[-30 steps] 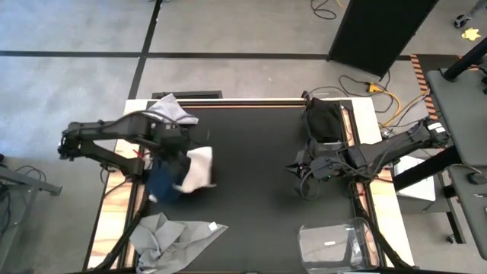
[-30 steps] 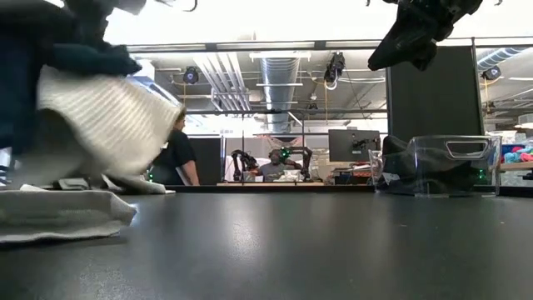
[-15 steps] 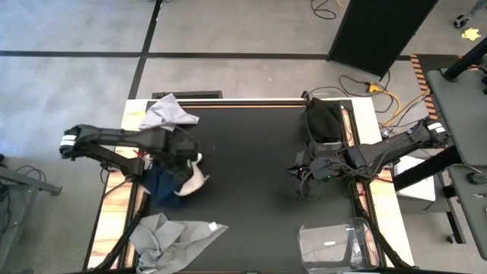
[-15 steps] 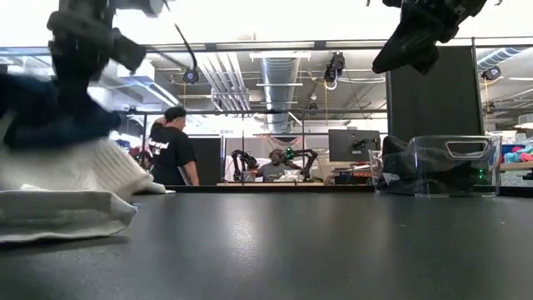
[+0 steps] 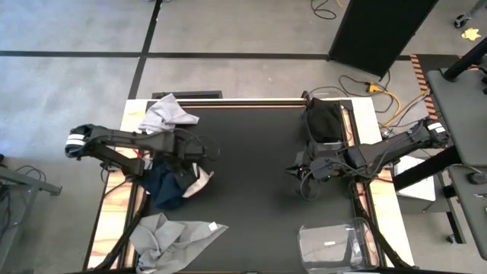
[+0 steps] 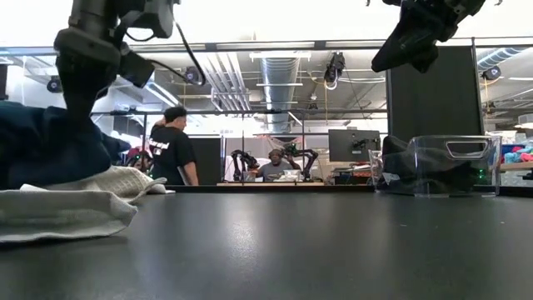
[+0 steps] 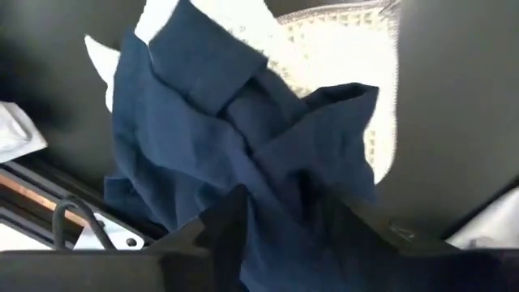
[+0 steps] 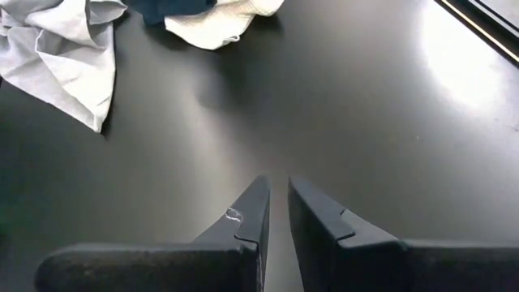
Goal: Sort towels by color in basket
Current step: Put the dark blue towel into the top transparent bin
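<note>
My left gripper should carry the navy towel [image 5: 162, 187] to the table's middle [image 5: 247, 164] for my right gripper, since the towel lies far away from the basket of black towels.
A navy towel [image 5: 166, 189] lies crumpled on the table's left part, partly over a white towel [image 5: 199, 183]. My left gripper [image 7: 284, 212] hangs open just above them, its fingers on either side of a raised navy fold [image 7: 276, 170]. A light grey towel [image 5: 171, 114] lies at the far left and another [image 5: 175, 236] at the near left. Black towels fill a basket [image 5: 326, 122] at the far right. My right gripper [image 8: 276, 191] hovers shut and empty over the table's right half. My left gripper points down over the navy towel, and a raised fold of it [image 7: 280, 191] stands between the open fingers. I cannot tell whether the fingers touch the cloth. The towel rests on the table and on the white towel.
A clear plastic basket [image 5: 338, 243] stands at the near right. Bare black tabletop lies between the two arms. Beyond the far edge, people [image 6: 173, 154] are in the room behind.
My left gripper has come down and moved a little toward the table's right. The navy and white towels, which hung below it a second ago, now lie in a heap on the table, the navy one on top.
</note>
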